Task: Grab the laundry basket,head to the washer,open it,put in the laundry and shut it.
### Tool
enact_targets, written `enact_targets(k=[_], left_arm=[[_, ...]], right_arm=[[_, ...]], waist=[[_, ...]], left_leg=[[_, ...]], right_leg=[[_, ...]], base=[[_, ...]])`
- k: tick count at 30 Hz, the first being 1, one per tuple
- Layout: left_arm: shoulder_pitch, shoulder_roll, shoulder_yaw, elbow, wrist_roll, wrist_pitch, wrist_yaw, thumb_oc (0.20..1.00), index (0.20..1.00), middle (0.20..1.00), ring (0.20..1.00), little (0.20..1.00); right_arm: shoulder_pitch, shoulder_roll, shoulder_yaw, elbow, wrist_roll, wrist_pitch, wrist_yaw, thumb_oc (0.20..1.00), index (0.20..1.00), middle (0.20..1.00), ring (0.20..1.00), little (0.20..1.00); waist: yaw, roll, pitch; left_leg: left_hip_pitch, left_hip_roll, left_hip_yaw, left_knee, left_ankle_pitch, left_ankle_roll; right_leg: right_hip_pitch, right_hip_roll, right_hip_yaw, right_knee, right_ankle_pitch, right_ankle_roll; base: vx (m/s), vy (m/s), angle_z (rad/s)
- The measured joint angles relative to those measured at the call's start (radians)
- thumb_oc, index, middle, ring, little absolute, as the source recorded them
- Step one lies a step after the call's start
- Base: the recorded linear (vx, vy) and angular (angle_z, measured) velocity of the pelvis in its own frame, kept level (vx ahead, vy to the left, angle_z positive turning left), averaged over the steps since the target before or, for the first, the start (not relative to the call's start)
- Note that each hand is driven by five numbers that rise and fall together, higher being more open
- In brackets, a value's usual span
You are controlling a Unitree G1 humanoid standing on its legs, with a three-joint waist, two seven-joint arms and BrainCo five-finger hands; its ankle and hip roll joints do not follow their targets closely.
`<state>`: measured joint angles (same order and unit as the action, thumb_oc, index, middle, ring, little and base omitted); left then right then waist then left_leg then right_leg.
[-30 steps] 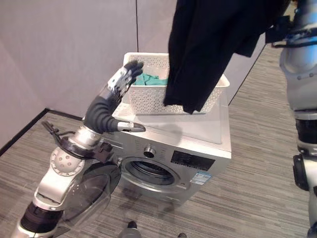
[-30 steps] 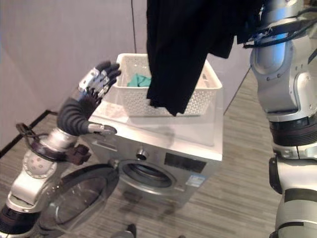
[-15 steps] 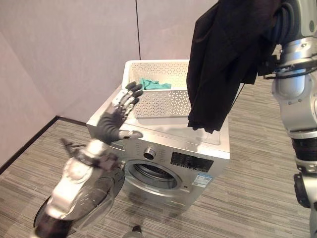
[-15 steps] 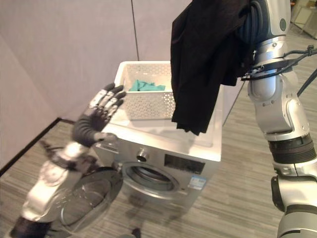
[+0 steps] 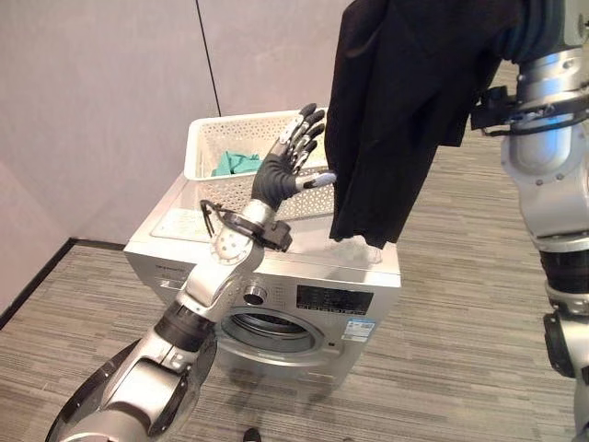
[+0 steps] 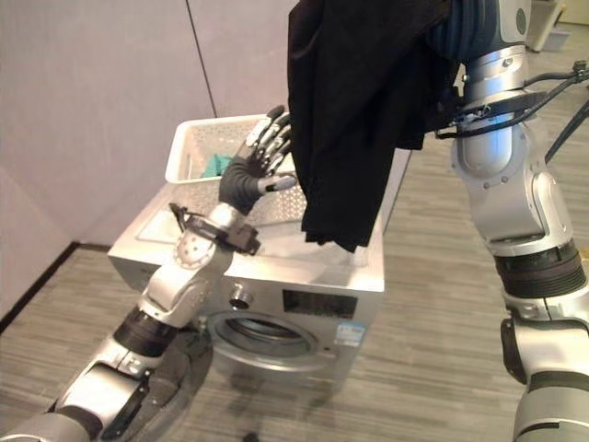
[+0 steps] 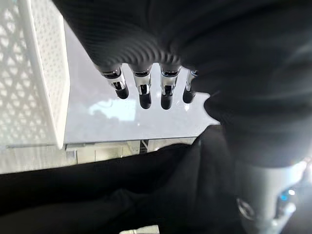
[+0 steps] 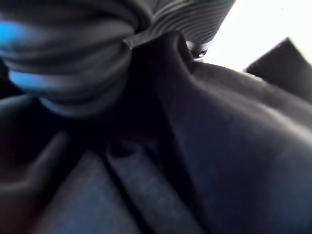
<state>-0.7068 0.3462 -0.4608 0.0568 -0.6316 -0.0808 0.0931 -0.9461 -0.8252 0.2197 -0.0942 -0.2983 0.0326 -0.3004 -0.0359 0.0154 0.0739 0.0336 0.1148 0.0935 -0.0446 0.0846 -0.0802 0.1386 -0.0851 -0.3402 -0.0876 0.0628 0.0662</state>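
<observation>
My gripper has the black garment (image 5: 405, 101) hanging in long, limp folds (image 5: 370, 198). The garment will bunch up into a narrow bundle when I push it into the drum's opening.
A white laundry basket (image 5: 207, 147) stands on top of the silver washer (image 5: 304, 276), with a green cloth (image 5: 235, 164) inside it. A black garment (image 5: 396, 120) hangs from my raised right hand (image 6: 469, 28) over the washer's right half, its hem just above the lid. My left hand (image 5: 281, 173) is up in front of the basket, open, with straight fingers (image 7: 141, 92) beside the garment's left edge (image 7: 146, 185). The washer's round door (image 5: 74, 412) stands swung open at the lower left, partly behind my left arm, and the drum opening (image 5: 267, 327) shows.
Grey panel walls (image 5: 101, 83) close in behind and to the left of the washer. Striped grey floor (image 5: 460, 350) lies in front and to the right. A dark skirting line (image 5: 32, 281) runs along the left wall.
The camera has shifted. My left hand has swung from the basket's left side across its front to the black garment's edge. The garment still hangs from the raised right arm.
</observation>
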Motion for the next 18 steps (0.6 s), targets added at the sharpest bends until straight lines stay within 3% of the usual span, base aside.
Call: enact_targets(k=[6, 12, 18], left_arm=[[-0.096, -0.024, -0.074, 0.046, -0.067, -0.003, 0.016, 1.000, 1.000, 1.000, 1.000, 1.000], [-0.112, -0.052, -0.113, 0.073, -0.116, -0.002, 0.018, 1.000, 1.000, 1.000, 1.000, 1.000], [-0.112, -0.059, -0.121, 0.073, -0.118, -0.001, 0.012, 1.000, 1.000, 1.000, 1.000, 1.000]], right_arm=[[0.000, -0.001, 0.003, -0.020, 0.044, -0.014, -0.005, 0.200, 0.200, 0.200, 0.200, 0.200], [0.007, 0.000, 0.029, -0.031, 0.070, -0.019, -0.005, 0.200, 0.200, 0.200, 0.200, 0.200], [0.093, 0.001, 0.031, -0.058, 0.103, -0.029, 0.004, 0.200, 0.200, 0.200, 0.200, 0.200]], waist=[[-0.012, 0.009, -0.006], [-0.033, 0.030, -0.020], [-0.035, 0.031, -0.021]], left_leg=[[-0.002, -0.002, -0.012, -0.013, 0.005, -0.005], [0.001, -0.005, -0.031, -0.020, 0.006, -0.005], [0.009, -0.006, -0.031, -0.032, 0.012, -0.004]], right_leg=[[0.007, 0.002, -0.009, 0.000, -0.008, 0.000], [0.020, 0.002, -0.029, 0.000, -0.015, 0.001], [0.020, 0.001, -0.029, 0.000, -0.016, 0.000]], base=[[0.00, 0.000, 0.05], [0.02, 0.006, 0.11], [0.01, 0.004, 0.00]])
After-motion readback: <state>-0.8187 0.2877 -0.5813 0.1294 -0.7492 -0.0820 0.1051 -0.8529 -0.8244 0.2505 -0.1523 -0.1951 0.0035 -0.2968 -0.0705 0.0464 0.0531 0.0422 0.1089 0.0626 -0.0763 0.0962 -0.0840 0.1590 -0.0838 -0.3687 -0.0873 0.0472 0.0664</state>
